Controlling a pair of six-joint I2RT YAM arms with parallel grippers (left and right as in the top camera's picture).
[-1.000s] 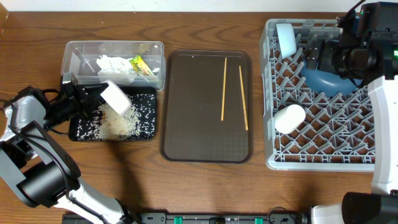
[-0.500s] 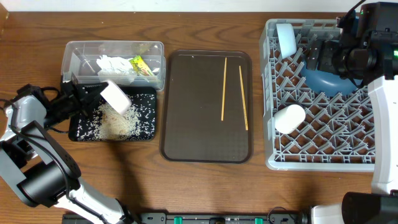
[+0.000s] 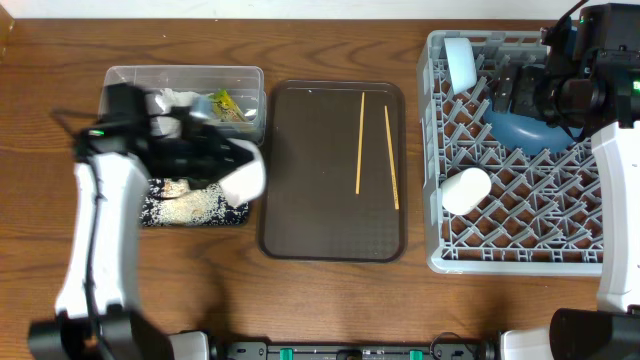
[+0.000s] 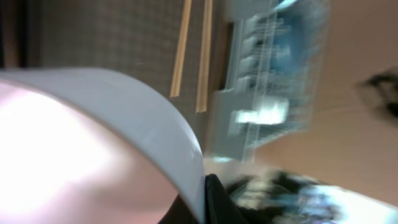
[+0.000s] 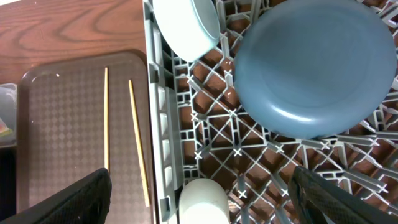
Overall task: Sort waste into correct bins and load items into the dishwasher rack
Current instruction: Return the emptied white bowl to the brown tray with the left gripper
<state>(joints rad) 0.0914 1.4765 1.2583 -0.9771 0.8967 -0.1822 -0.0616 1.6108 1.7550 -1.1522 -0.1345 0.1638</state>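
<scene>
The spot beside the chopsticks has open room for the small white bowl, so my left gripper keeps going over the brown tray and lets go once the bowl rests there.
My left gripper is shut on the rim of the small white bowl and holds it over the brown tray's left edge. In the left wrist view the bowl fills the left side, with one finger against its rim. The clear tub holds the tissue and the wrapper. Rice lies in the black tray. Two chopsticks lie on the brown tray. The rack holds the dark blue bowl, the light blue bowl and the white cup. My right gripper is open above the rack.
The brown serving tray sits between the bins and the rack. My right arm hangs over the rack's far right corner. Bare wooden table runs along the front.
My left arm has swung right, carrying the white bowl from over the black tray to the brown tray's left edge. The right arm has not moved.
</scene>
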